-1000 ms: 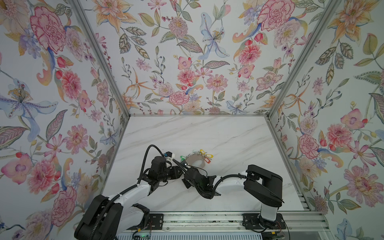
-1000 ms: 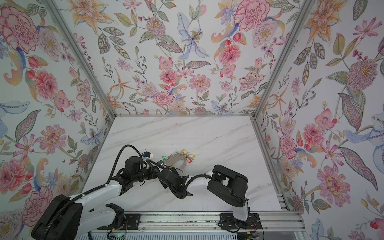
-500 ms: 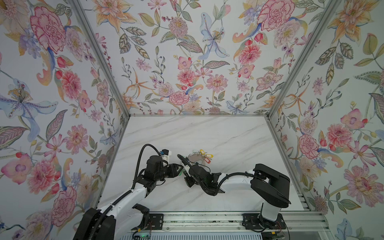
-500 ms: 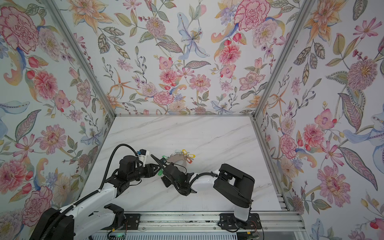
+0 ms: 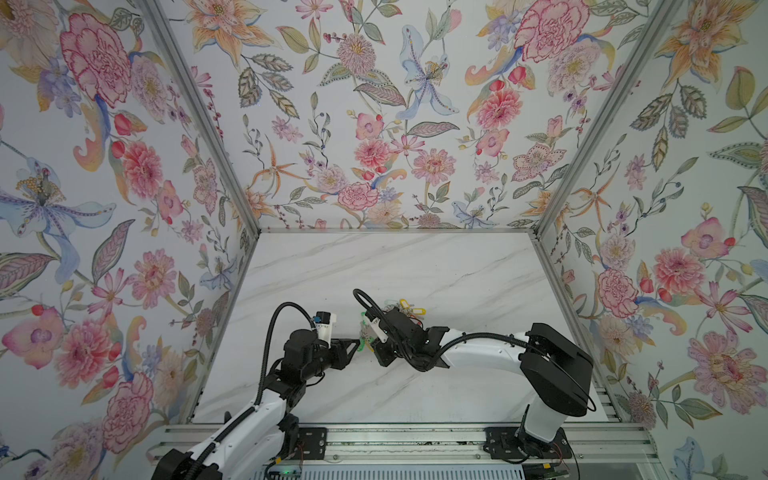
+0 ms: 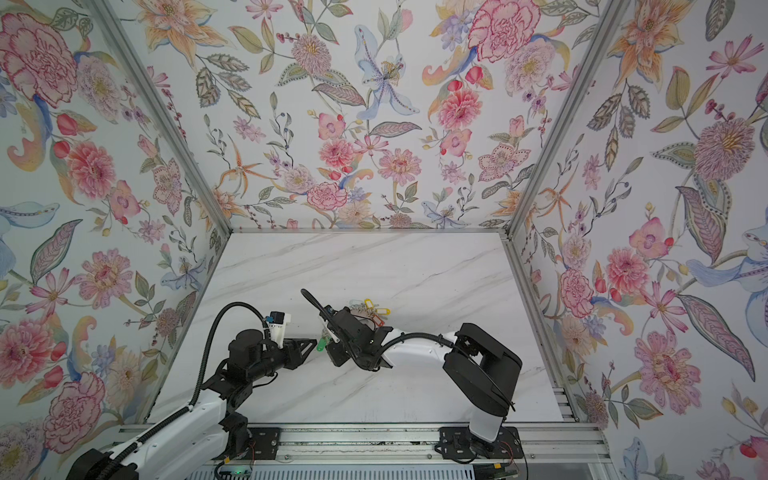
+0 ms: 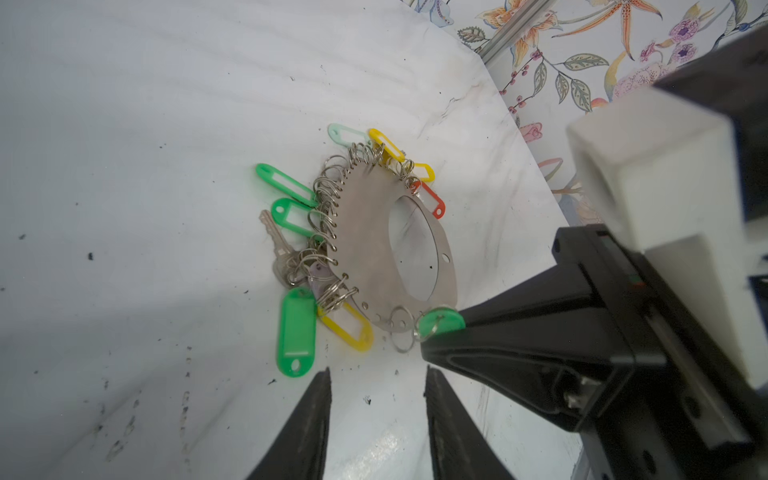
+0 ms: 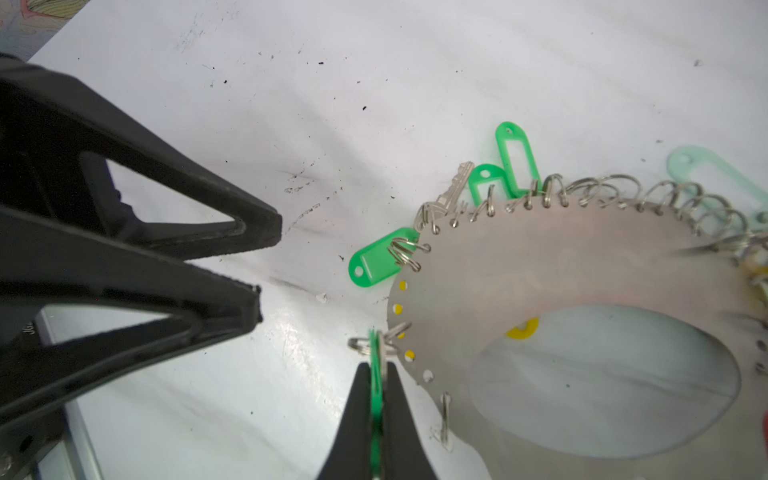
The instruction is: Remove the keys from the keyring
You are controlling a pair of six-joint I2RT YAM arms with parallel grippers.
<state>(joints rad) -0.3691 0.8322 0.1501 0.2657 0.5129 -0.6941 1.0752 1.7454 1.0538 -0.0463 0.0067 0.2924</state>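
My right gripper should lift the green tag, since its wire ring is linked to the keyring's rim (image 8: 404, 336), while my left gripper pinches the wire ring there (image 8: 392, 331).
The keyring (image 7: 370, 232) is a flat grey hoop, tilted on the marble table, with many small wire rings along its rim (image 8: 540, 266). My right gripper (image 8: 376, 370) is shut on a green tag (image 7: 441, 320) that hangs by a wire ring from the hoop's rim. One of the keys (image 7: 274, 237) lies silvery beside the hoop with green tags around it. My left gripper (image 7: 378, 374) is open and empty, a short way from the held tag. In both top views the two grippers meet tip to tip (image 5: 360, 343) (image 6: 320, 344), and the right arm hides most of the hoop.
Green tags (image 7: 295, 332) and yellow tags (image 7: 349, 328) fan out around the hoop on the tabletop (image 5: 415, 266). Floral walls close in the left, right and back. An aluminium rail (image 5: 395, 436) with both arm bases runs along the front edge.
My left gripper has drawn back from the hoop and its jaws have parted. The right arm has shifted a little towards the back right, still gripping the green tag.
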